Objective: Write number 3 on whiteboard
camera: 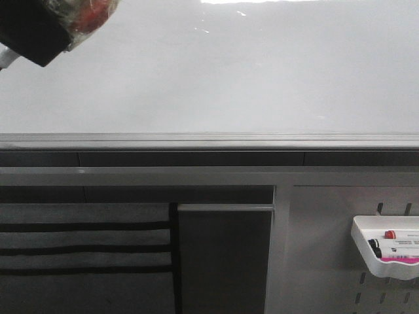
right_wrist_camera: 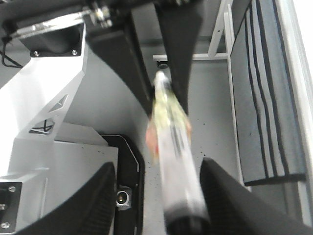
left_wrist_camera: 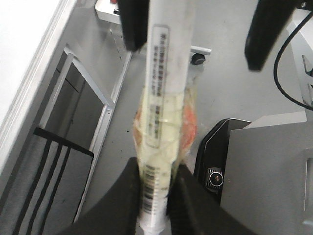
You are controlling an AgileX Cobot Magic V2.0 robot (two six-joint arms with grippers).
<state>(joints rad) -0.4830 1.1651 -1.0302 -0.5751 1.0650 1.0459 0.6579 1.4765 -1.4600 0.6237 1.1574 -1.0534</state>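
Observation:
Next, my right gripper grabs the marker by its loose end (left_wrist_camera: 165, 36) and brings its tip to the whiteboard, because the marker's tip points back past my left gripper.
The whiteboard (camera: 229, 72) fills the upper front view, glossy white above its grey rail (camera: 209, 140). No number 3 shows on it. My left gripper (left_wrist_camera: 157, 169) is shut on a white marker (left_wrist_camera: 166, 73) wrapped in yellowish tape with red beneath. It shows at the top left of the front view (camera: 39, 33), in front of the board's upper corner. My right gripper (right_wrist_camera: 157, 166) is open, one finger on each side of the marker's dark cap end (right_wrist_camera: 188, 223). Its fingers (left_wrist_camera: 132, 24) also show in the left wrist view.
A white tray (camera: 389, 252) with markers hangs on the grey perforated panel (camera: 327, 261) at the lower right. A dark panel (camera: 226, 261) and a grey cloth with black stripes (camera: 85, 248) lie below the rail. The robot's base (right_wrist_camera: 58, 161) is below the arms.

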